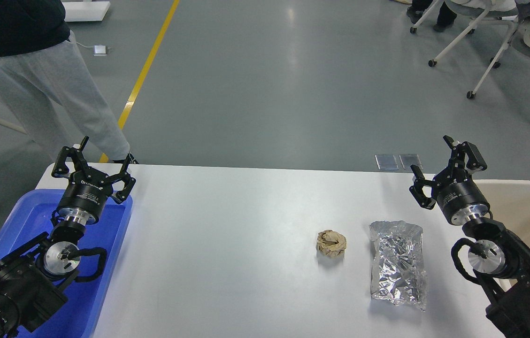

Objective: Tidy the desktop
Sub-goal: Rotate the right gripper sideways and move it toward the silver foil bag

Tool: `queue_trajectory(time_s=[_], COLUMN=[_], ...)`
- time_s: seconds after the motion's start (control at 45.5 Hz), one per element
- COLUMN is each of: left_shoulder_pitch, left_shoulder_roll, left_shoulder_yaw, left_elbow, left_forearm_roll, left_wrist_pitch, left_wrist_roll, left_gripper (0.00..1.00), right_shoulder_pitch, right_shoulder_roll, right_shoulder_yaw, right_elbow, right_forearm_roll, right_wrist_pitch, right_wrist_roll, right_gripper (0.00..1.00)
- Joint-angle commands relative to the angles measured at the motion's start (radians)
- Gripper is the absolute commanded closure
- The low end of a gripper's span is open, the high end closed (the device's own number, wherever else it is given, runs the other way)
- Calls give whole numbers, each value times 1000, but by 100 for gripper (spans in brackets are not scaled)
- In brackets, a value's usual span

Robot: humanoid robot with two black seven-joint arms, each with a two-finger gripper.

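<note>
The foil bag point(398, 264) has sharp crinkles point(401, 282) running across its side, so I expect it to stay spread out like a stiff sheet when I carry it.
The white desktop point(227, 244) fills the lower part of the head view. On its right half lie a crumpled brown paper ball point(331, 242) and, just right of it, a crinkled silver foil bag point(398, 264). My left gripper point(105, 152) hovers open over the far end of the blue tray, holding nothing. Above the table's right edge, my right gripper point(431, 164) is also open and empty, up and to the right of the foil bag.
A blue plastic tray point(110, 244) sits at the table's left edge under my left arm. A beige open bin point(527, 206) stands at the right edge. A person point(44, 80) stands beyond the far left corner. Wheeled chairs point(480, 42) are at the far right.
</note>
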Motion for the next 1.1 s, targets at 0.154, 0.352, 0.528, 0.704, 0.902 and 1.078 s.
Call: queue_trajectory(time_s=[0.154, 0.352, 0.528, 0.704, 0.902, 1.078], left_shoulder_pitch=[1, 1, 1, 1, 1, 1], left_shoulder_roll=[0, 0, 0, 0, 0, 0], left_shoulder_yaw=[0, 0, 0, 0, 0, 0], left_elbow=[0, 0, 0, 0, 0, 0], left_forearm_roll=[0, 0, 0, 0, 0, 0], left_wrist_pitch=[-1, 1, 1, 1, -1, -1], left_wrist_roll=[-1, -1, -1, -1, -1, -1], left_gripper=[0, 0, 0, 0, 0, 0], right_shoulder_pitch=[-5, -5, -8, -5, -5, -5], right_shoulder_roll=[2, -1, -29, -32, -55, -131], right_shoulder_yaw=[1, 1, 0, -8, -5, -96], right_elbow=[0, 8, -2, 18, 83, 138], right_forearm_roll=[0, -1, -5, 3, 5, 5], right_wrist_pitch=[-1, -1, -1, 9, -6, 9], right_wrist_roll=[0, 8, 34, 0, -139, -181], right_gripper=[1, 1, 1, 1, 1, 1])
